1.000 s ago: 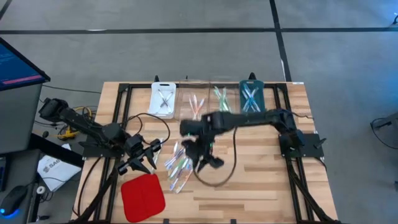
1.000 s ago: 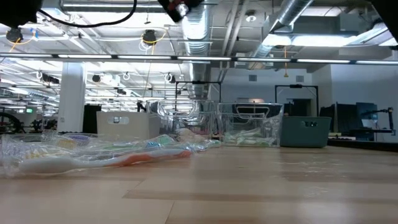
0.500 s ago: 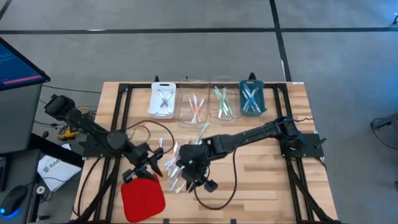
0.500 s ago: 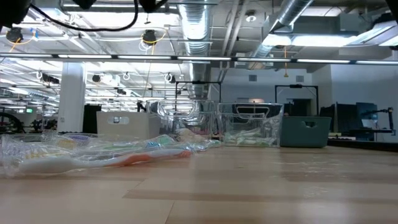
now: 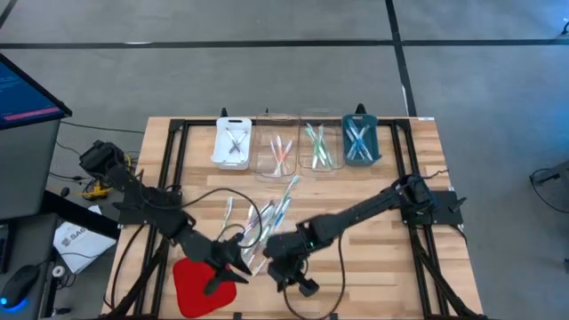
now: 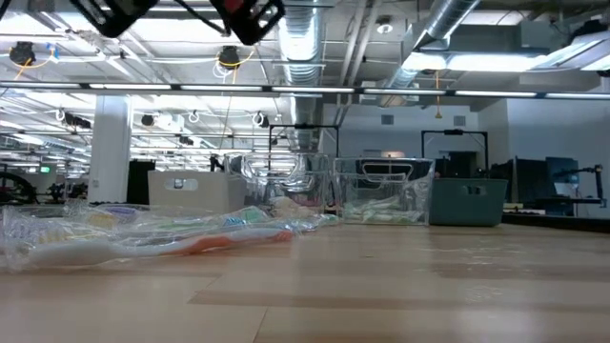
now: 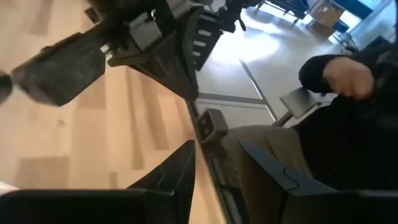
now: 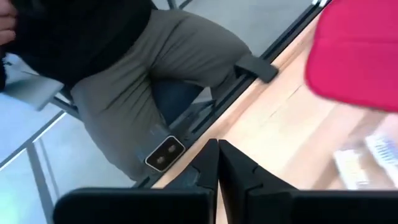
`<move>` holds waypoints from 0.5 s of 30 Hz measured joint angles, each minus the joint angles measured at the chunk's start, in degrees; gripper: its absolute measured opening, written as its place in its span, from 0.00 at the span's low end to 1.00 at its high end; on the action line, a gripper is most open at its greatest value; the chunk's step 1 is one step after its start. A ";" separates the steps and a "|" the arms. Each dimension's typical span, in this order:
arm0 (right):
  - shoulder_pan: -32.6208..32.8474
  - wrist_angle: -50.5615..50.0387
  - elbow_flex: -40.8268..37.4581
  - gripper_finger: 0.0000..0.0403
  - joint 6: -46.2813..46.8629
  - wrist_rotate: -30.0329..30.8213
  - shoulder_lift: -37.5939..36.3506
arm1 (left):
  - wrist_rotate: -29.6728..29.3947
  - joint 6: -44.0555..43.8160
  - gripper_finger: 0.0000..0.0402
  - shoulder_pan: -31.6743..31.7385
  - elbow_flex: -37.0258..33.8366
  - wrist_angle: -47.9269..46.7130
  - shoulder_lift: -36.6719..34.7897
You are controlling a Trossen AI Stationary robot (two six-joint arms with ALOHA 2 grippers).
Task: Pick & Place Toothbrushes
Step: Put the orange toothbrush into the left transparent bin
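The orange toothbrush (image 6: 238,239) lies clear along the near edge of the pile. My open left gripper should go on moving toward that toothbrush (image 6: 195,245) until its fingers straddle it.
The toothbrushes (image 5: 267,218) lie in a loose pile on the wooden table, left of its middle. In the low view they show as clear-wrapped brushes (image 6: 162,238) flat on the boards. More toothbrushes lie in the trays at the far edge. My left gripper (image 5: 220,277) hovers over the right edge of the red pad (image 5: 200,283), just near of the pile. In its own view it is open (image 7: 217,171) with nothing between the fingers. My right gripper (image 5: 300,284) hangs by the table's near edge, right of the pile. It is shut (image 8: 217,158) on nothing.
A white tray (image 5: 233,142), two clear trays (image 5: 277,153) and a teal tray (image 5: 358,142) stand in a row at the far edge. A person (image 8: 124,68) sits just beyond the near edge. Bare boards (image 5: 382,267) lie at the near right.
My right gripper has swung from above the pile down toward the table's near edge, with hardly any shift sideways. My left gripper has gone toward the near edge and right, out over the red pad, turning as it went. The two grippers now stand close together.
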 joint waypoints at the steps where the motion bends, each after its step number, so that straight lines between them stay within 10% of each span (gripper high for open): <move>1: 1.10 1.23 -1.41 0.00 1.15 1.43 0.00 | -0.41 -1.48 0.27 -0.48 0.38 0.07 0.73; 9: 11.07 22.29 -17.49 0.00 7.51 21.36 -6.28 | -8.76 -9.16 0.26 1.03 1.48 -2.15 5.63; 15: 17.84 57.64 -34.36 0.00 2.45 40.63 -13.22 | -8.83 -14.54 0.21 5.11 12.85 -21.71 12.71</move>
